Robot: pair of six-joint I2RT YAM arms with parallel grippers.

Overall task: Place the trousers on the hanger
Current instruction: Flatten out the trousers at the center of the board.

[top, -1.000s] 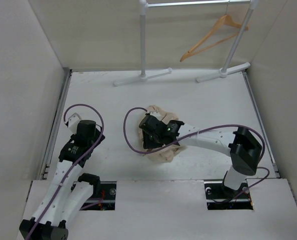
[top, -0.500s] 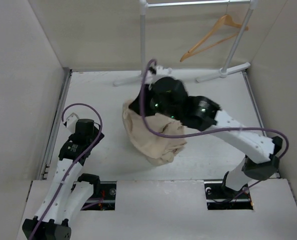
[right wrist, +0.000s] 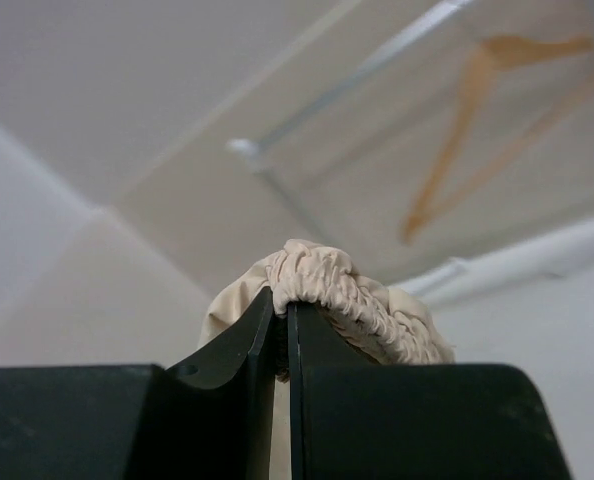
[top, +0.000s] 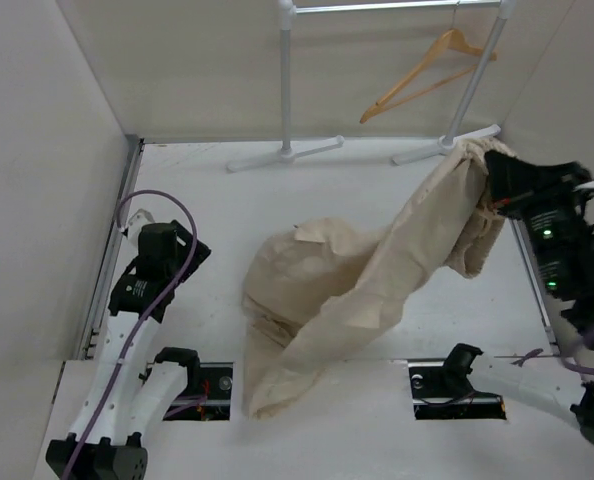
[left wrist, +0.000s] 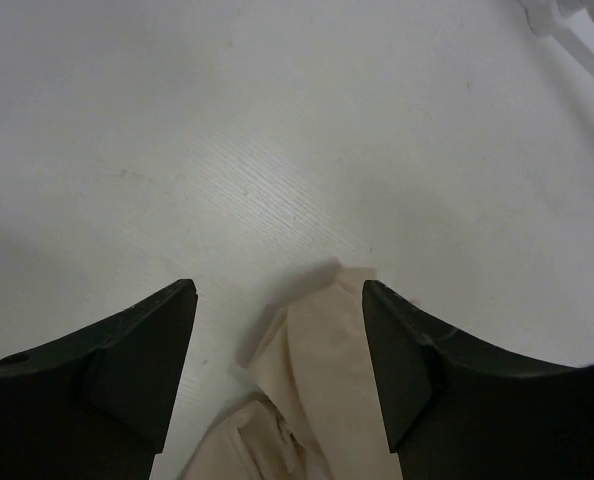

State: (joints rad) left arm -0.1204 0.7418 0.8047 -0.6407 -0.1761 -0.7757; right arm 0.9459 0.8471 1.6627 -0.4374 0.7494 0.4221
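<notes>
My right gripper should lower the raised waistband while my left gripper pulls a leg end (left wrist: 325, 345) straight, because the trouser legs (top: 309, 262) lie bunched below the waistband.
The cream trousers (top: 347, 280) hang stretched from my right gripper (top: 489, 180) at the far right down to the table's near edge. My right gripper (right wrist: 285, 312) is shut on their gathered waistband (right wrist: 347, 290), held high. The tan wooden hanger (top: 427, 72) hangs by its hook on the white rack rail at the back right; it also shows in the right wrist view (right wrist: 477, 120), above and beyond the waistband. My left gripper (top: 157, 262) is open and empty over the table at the left. A trouser end (left wrist: 322, 390) lies between its fingers, below them.
The white rack (top: 286, 75) stands at the back, its feet (top: 285, 155) on the table. Walls close in left, right and back. A rack foot shows in the left wrist view (left wrist: 577, 25).
My right arm swung from the table's middle to the far right and rose, pulling the trousers out of a heap into a long hanging drape. My left arm shifted slightly.
</notes>
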